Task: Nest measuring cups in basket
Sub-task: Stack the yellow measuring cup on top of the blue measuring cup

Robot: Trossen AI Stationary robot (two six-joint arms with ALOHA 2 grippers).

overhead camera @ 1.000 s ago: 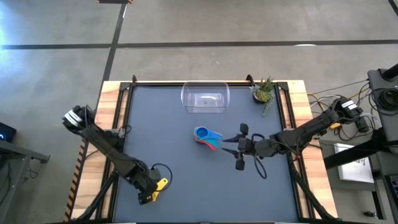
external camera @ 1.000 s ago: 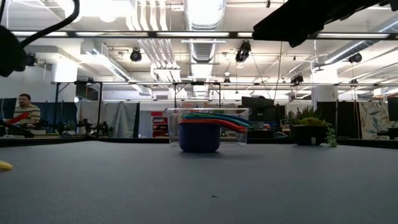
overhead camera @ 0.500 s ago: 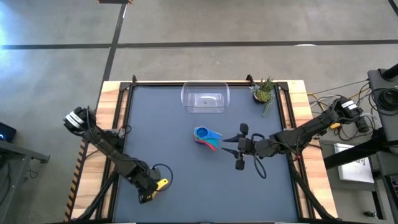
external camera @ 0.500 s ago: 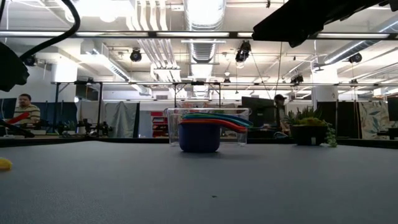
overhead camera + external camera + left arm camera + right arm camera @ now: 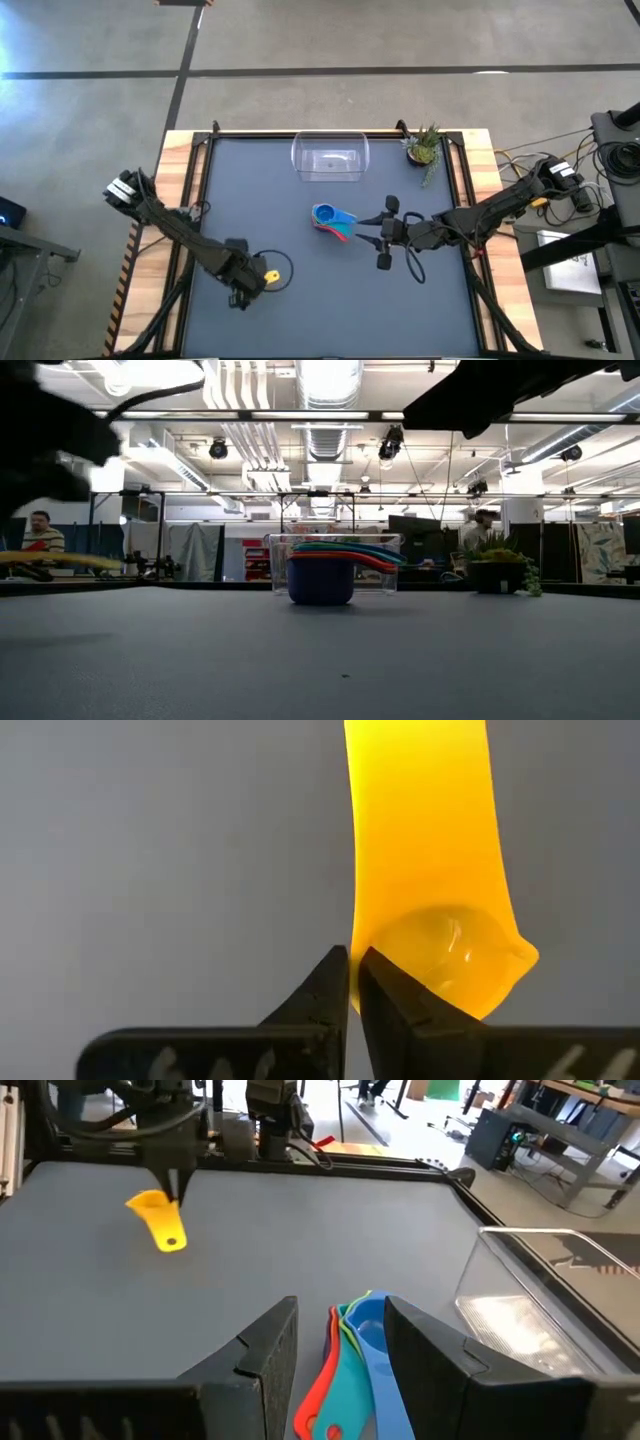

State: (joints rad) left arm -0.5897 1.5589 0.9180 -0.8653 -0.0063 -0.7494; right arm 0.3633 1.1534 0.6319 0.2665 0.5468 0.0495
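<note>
The yellow cup (image 5: 272, 277) is hanging with its opening up and the blue cup's bowl (image 5: 324, 213) is empty, so my left gripper should go on there until the cups' bowls nest before it lets go.
A yellow measuring cup (image 5: 270, 277) hangs over the table's near left part with my left gripper (image 5: 260, 278) shut on it; the right wrist view shows the cup (image 5: 158, 1220) under that gripper (image 5: 180, 1185). Three nested cups, blue, teal and red (image 5: 330, 220), stand on their bottoms mid-table. My right gripper (image 5: 364, 232) stands open at their handle ends (image 5: 345, 1370), level and pointing toward the table's left; I see no touch. The clear basket (image 5: 330, 158) stands on the table at the far middle. My left gripper pinches the yellow cup's bowl wall (image 5: 362, 945) between its two fingers, at the rim, away from the handle. The fingers come from above, pointing down. The cup is lifted clear of the table, its handle (image 5: 420, 810) reaching away from the fingers.
A small potted plant (image 5: 425, 145) stands at the far right corner, right of the basket. Wooden rails (image 5: 185, 180) run along the table's left and right sides. Bare mat lies between the yellow cup and the nested cups. People show in the room beyond the table.
My left gripper has shut on the yellow cup and taken hold of it. It has then gone up and toward the table's far and right edges, lifting the cup clear of the table. My right gripper has kept still.
</note>
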